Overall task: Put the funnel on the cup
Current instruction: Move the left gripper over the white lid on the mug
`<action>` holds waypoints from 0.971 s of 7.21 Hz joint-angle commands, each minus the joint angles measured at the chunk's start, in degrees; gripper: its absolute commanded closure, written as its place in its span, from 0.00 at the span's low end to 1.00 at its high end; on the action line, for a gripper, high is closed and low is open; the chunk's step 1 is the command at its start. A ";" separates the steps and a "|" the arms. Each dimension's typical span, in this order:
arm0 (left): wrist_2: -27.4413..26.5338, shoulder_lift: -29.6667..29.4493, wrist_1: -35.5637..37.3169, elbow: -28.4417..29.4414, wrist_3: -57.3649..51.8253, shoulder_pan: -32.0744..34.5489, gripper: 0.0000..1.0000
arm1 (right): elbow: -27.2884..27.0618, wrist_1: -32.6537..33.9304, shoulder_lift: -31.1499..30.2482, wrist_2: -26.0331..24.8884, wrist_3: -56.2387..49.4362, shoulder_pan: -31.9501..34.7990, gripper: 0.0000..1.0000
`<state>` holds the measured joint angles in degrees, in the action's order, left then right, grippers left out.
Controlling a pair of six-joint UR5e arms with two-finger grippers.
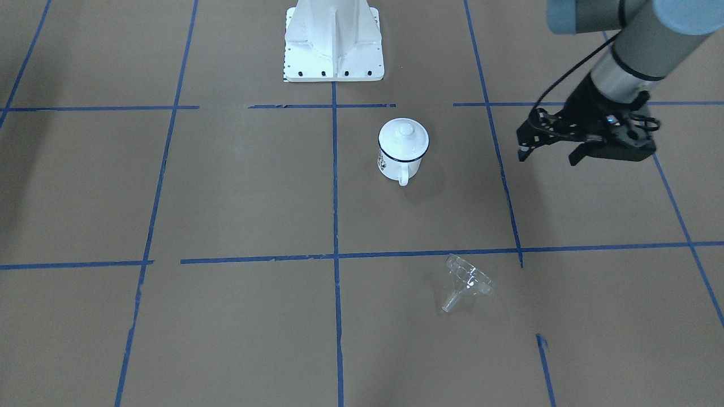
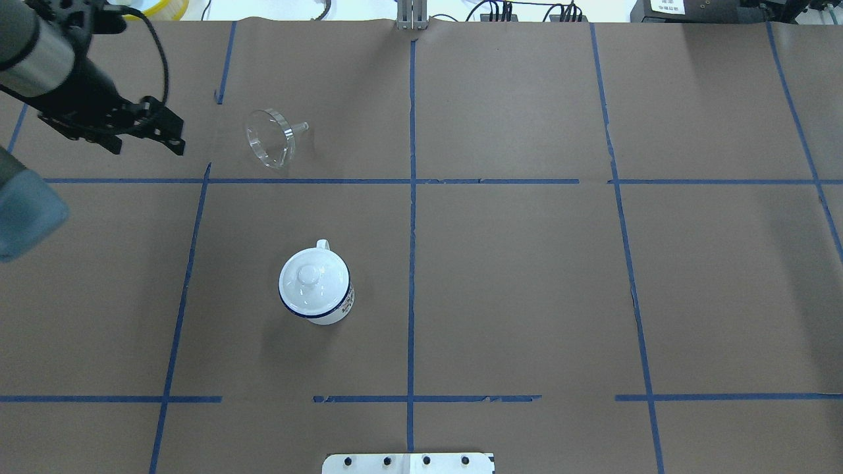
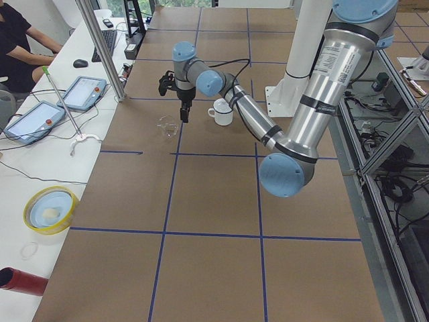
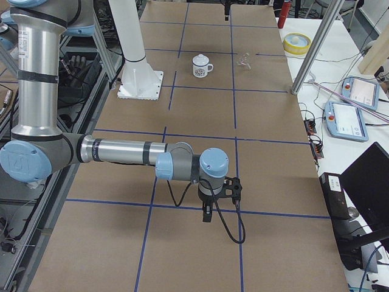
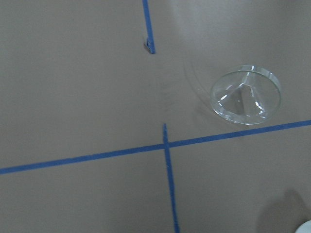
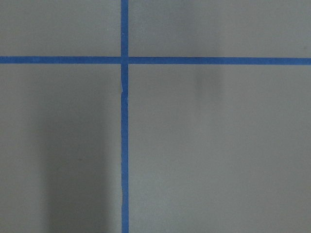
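Observation:
I expect the knobbed lid (image 1: 404, 138) to come straight off when I raise it and the cup to stay standing, because the lid only rests over the dark blue rim (image 1: 403, 160).
The clear funnel (image 1: 466, 280) lies on its side on the brown table, stem along the surface; it also shows in the overhead view (image 2: 270, 138) and the left wrist view (image 5: 245, 94). The white cup (image 1: 396, 164) with a dark blue rim stands upright near the table's middle (image 2: 344, 306), with a round white knobbed lid (image 1: 403, 137) on top. My left gripper (image 1: 548, 154) is open and empty, hovering above the table beside the funnel (image 2: 148, 143). My right gripper (image 4: 209, 213) shows only in the exterior right view, far from both; it is open.
The white robot base (image 1: 334, 45) stands behind the cup. Blue tape lines (image 2: 411, 181) cross the table. A side desk with tablets (image 3: 84, 92) and a yellow bowl (image 3: 50, 208) runs along the operators' edge.

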<state>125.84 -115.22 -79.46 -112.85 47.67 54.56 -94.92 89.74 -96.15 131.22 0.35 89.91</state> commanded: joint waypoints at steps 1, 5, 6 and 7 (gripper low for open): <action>-3.94 -6.59 4.22 -0.36 14.33 -9.96 0.00 | 0.00 0.00 0.00 0.00 0.00 0.00 0.00; -9.28 -9.41 4.23 -0.63 29.47 -20.78 0.00 | 0.00 0.00 0.00 0.00 0.00 0.00 0.00; -11.04 -9.33 4.23 -0.19 29.50 -22.02 0.02 | 0.00 0.00 0.00 0.00 0.00 0.00 0.00; -13.40 -9.15 3.96 0.95 29.59 -23.52 0.06 | 0.00 0.00 0.00 0.00 0.00 0.00 0.00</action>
<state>115.10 -124.38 -75.30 -112.94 76.65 33.05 -94.92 89.73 -96.15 131.22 0.35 89.91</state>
